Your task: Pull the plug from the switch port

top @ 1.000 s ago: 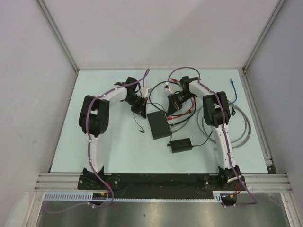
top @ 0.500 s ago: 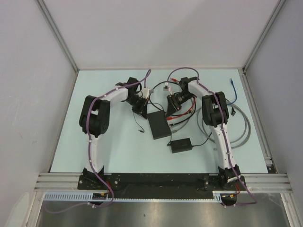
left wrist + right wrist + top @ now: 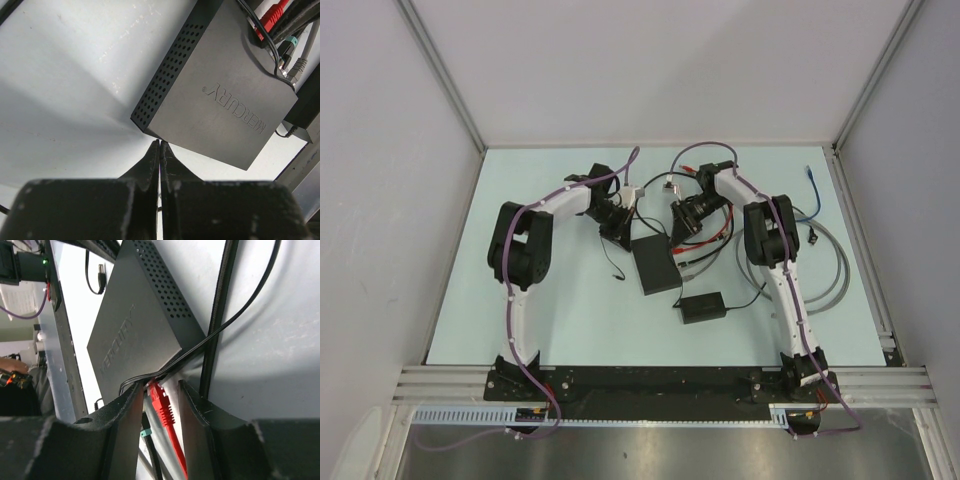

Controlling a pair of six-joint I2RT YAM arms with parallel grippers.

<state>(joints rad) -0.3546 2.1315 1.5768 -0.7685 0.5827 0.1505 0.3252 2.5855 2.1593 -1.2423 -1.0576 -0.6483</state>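
Note:
My left gripper is on the loose switch only at its corner (image 3: 142,124), so it should press down on the switch's top (image 3: 655,263) before my right gripper pulls the red plug.
The flat black switch box (image 3: 655,265) lies mid-table. It also shows in the left wrist view (image 3: 215,95) and the right wrist view (image 3: 145,335). Red (image 3: 272,15), teal (image 3: 288,47) and grey (image 3: 298,67) plugs sit at its right edge. My left gripper (image 3: 620,233) is shut and empty, its tips (image 3: 160,143) just off the box's far-left corner. My right gripper (image 3: 686,232) is open at the port edge. Its fingers (image 3: 131,407) stand either side of the red plug (image 3: 161,401) without touching it. A thin black cable (image 3: 220,335) crosses over that plug.
A smaller black power-adapter brick (image 3: 703,306) lies nearer the bases. Grey cable loops (image 3: 825,270) and a blue cable (image 3: 812,185) lie at the right. A thick black cable (image 3: 220,305) runs beside my right finger. A loose black lead (image 3: 612,268) lies left of the switch.
The left gripper has edged right toward the switch's corner. The right arm's elbow has shifted slightly left, with its gripper still at the port edge.

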